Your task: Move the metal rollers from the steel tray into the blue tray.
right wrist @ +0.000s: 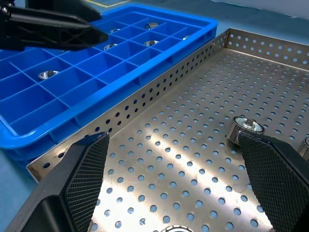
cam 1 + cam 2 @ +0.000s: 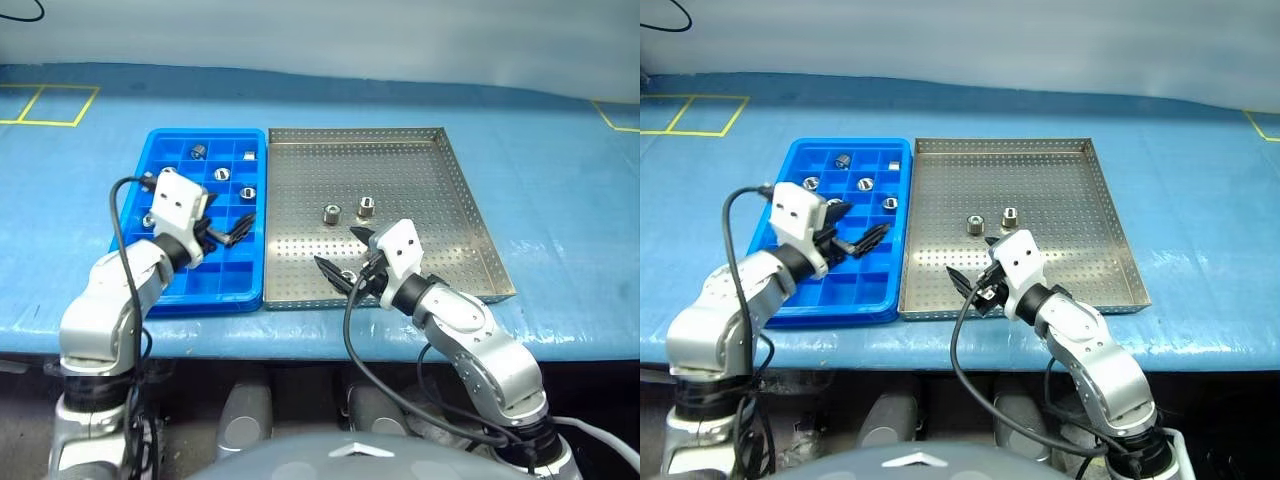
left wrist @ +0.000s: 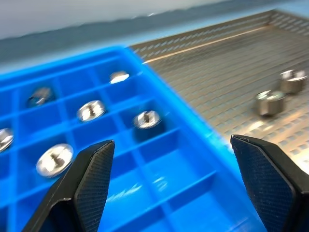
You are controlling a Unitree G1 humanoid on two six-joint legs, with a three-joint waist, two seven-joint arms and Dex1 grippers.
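Note:
The metal roller (image 2: 332, 214) nearest the blue tray stands clear of its neighbour, so my open left gripper should keep moving across until its fingers surround that roller.
The blue tray (image 2: 232, 290) lies left of the steel tray (image 2: 440, 200), edge to edge. Several metal rollers rest in the blue tray's far compartments, for example one roller (image 2: 222, 174) and another (image 3: 91, 110). Two rollers (image 2: 331, 212) (image 2: 366, 206) stand side by side mid steel tray, and a third (image 2: 347, 277) lies near its front rim, under my right gripper. My left gripper (image 2: 230, 232) hovers open over the blue tray's right side, with nothing between its fingers (image 3: 91, 179). My right gripper (image 2: 340, 250) is open and empty above the steel tray's front left.
Both trays sit on a blue table cover (image 2: 560, 200) with yellow tape marks at the far corners. The table's front edge runs just below the trays. Cables loop from each wrist.

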